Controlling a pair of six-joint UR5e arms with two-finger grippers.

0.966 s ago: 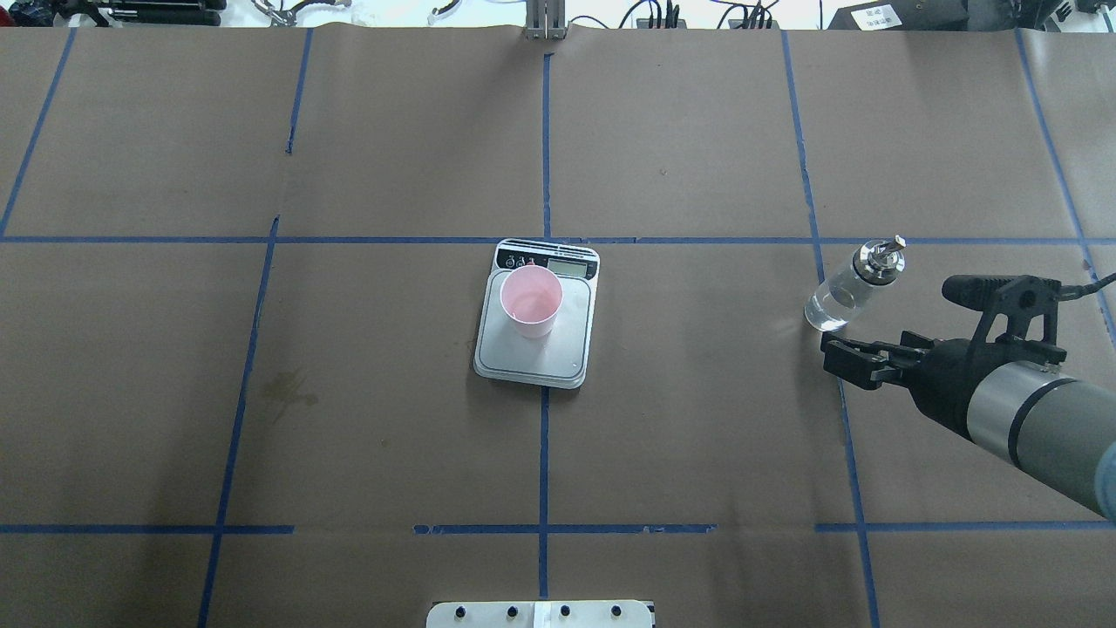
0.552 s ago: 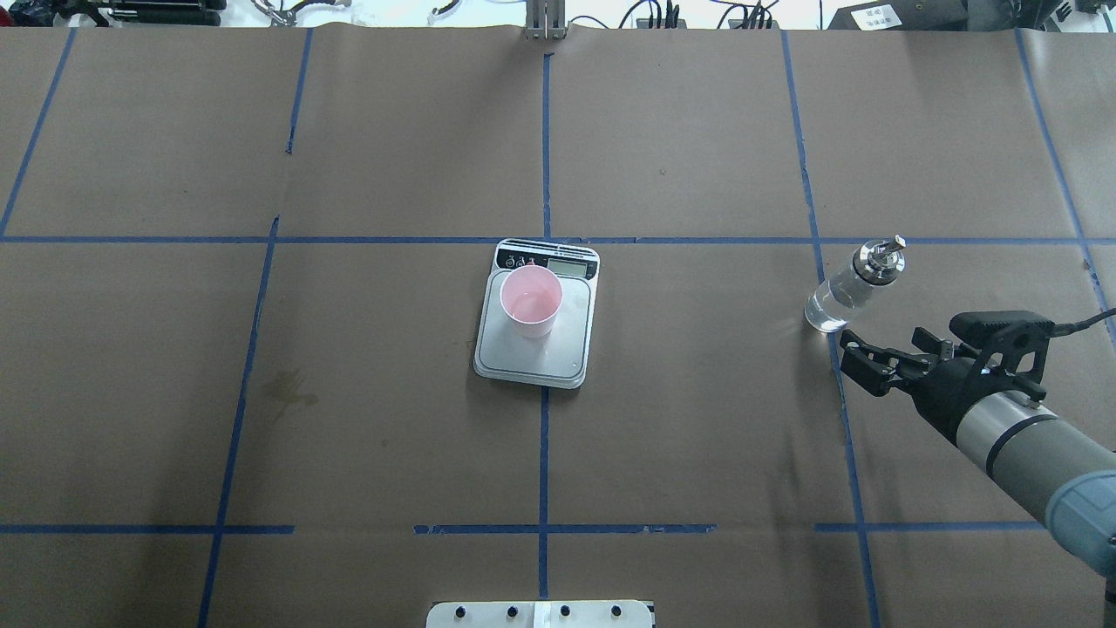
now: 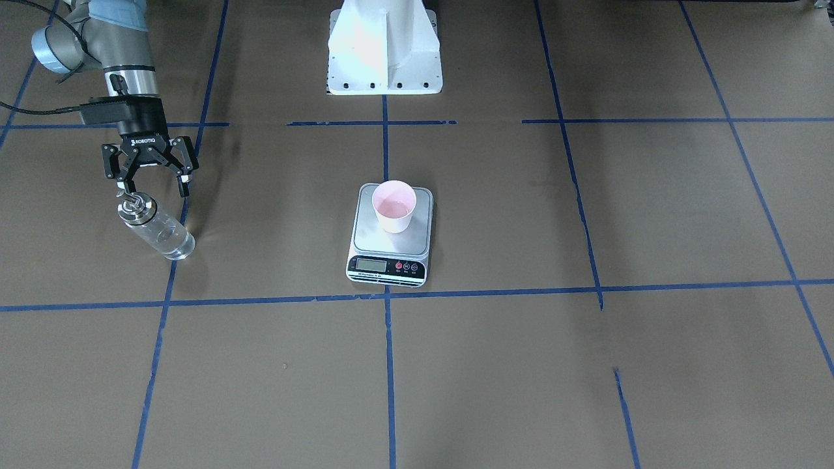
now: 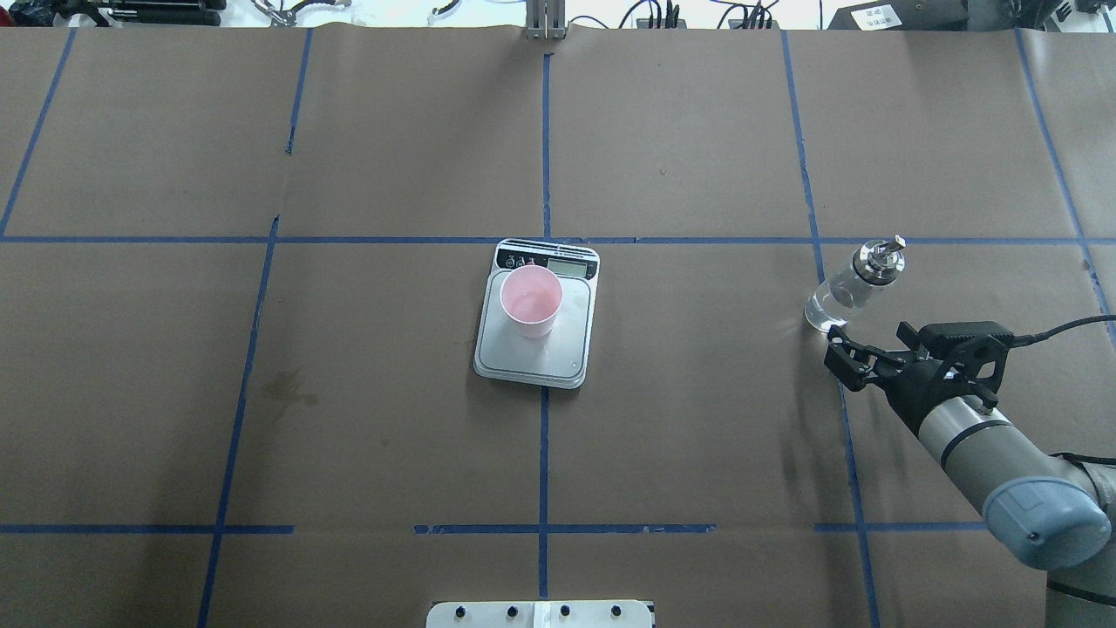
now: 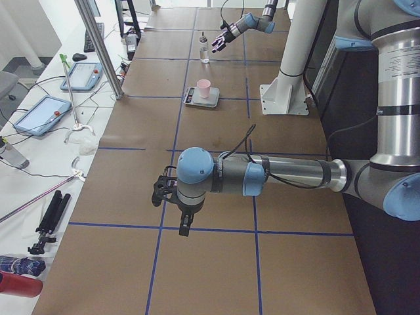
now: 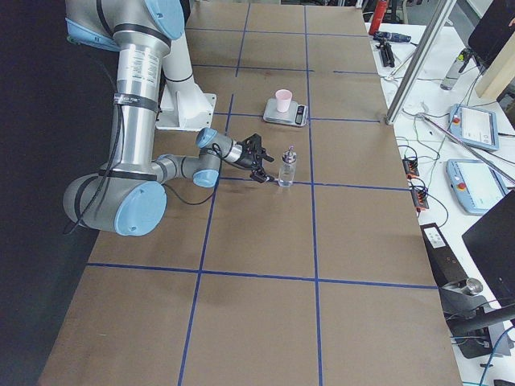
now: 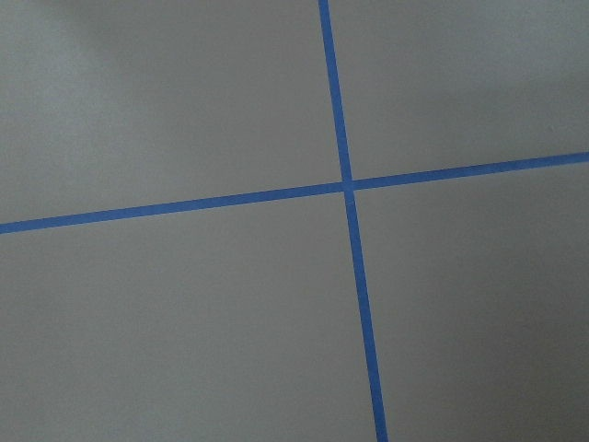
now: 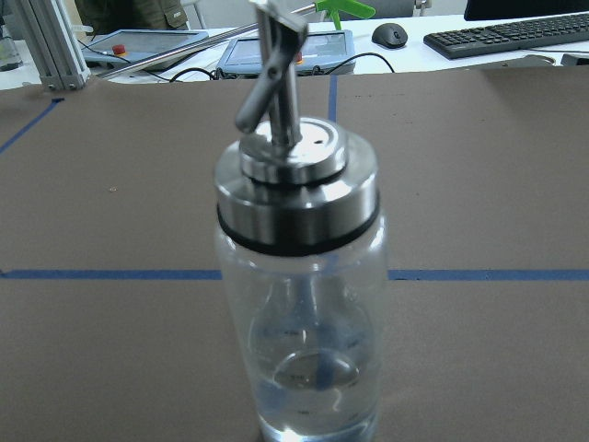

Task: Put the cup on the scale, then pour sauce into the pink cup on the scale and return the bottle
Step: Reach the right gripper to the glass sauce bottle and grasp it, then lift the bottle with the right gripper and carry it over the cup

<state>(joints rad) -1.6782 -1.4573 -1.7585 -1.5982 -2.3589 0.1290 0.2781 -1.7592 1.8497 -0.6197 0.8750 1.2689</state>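
My gripper will tip the clear glass bottle (image 3: 159, 227). A pivoting flap with a hanging tail (image 8: 256, 106) covers the bottle's spout, so the flap will swing open on its own when the bottle tips.
The pink cup (image 4: 531, 299) (image 3: 393, 205) stands upright on the scale (image 4: 567, 353) (image 3: 371, 242) at the table's middle. The clear glass bottle (image 4: 844, 292) (image 3: 156, 229) (image 8: 299, 276) with its metal spout cap stands free on the table at the robot's right. A little clear sauce (image 8: 308, 391) lies low in it. My right gripper (image 4: 839, 358) (image 3: 148, 181) is open, just on the robot's side of the bottle and not touching it. My left gripper (image 5: 164, 191) shows only in the exterior left view, well above bare table; it is open.
Brown paper with blue tape lines (image 7: 345, 184) covers the table. The robot's white base (image 3: 384, 49) is at the near edge. Tablets, a keyboard and cables (image 8: 276, 46) lie beyond the far edge.
The right arm has lowered its gripper. The open gripper stays near the bottle. Bottle, cup and scale have not moved.
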